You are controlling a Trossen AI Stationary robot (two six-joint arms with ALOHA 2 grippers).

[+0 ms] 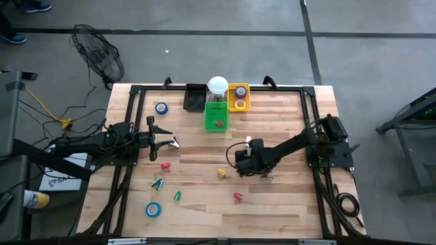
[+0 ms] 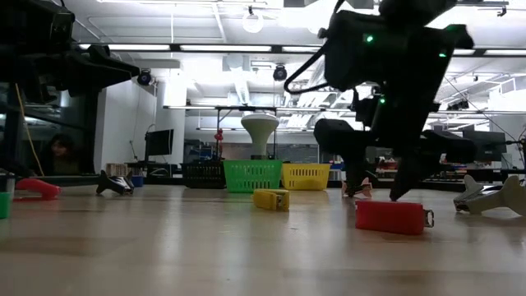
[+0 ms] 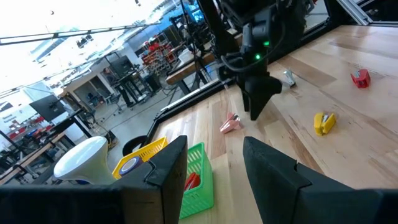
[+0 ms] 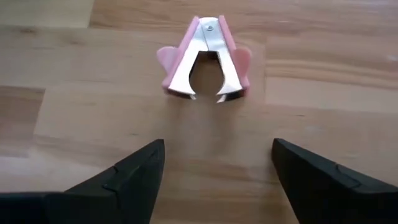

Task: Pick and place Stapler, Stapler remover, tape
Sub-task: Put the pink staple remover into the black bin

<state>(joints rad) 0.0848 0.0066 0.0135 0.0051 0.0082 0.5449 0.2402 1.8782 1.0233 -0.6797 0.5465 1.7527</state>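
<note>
The staple remover's open fingers join at a rivet [image 4: 209, 28]. The pink staple remover [image 4: 234, 57] will fold closed and stay narrow when I squeeze it and lift it.
My right gripper [image 4: 214, 165] is open and hovers just above the table near its middle [image 1: 246, 162]. A pink staple remover [image 4: 205, 59] lies flat on the wood ahead of the open fingers, apart from them, and also shows in the low view [image 2: 357, 190]. My left gripper [image 3: 214, 162] is open and waits over the table's left side [image 1: 163, 141]. A yellow stapler [image 1: 222, 173] and red staplers [image 1: 238, 197] [image 1: 165, 165] lie on the table. Blue tape rolls [image 1: 161, 107] [image 1: 153, 209] lie flat. A purple tape roll sits in the yellow basket [image 1: 240, 103].
Black [image 1: 195, 97], green [image 1: 216, 117] and yellow baskets stand at the far edge with a white round-topped jar [image 1: 217, 86] between them. A green staple remover [image 1: 157, 182], a green stapler [image 1: 177, 196] and a silver staple remover [image 2: 493, 197] lie on the wood.
</note>
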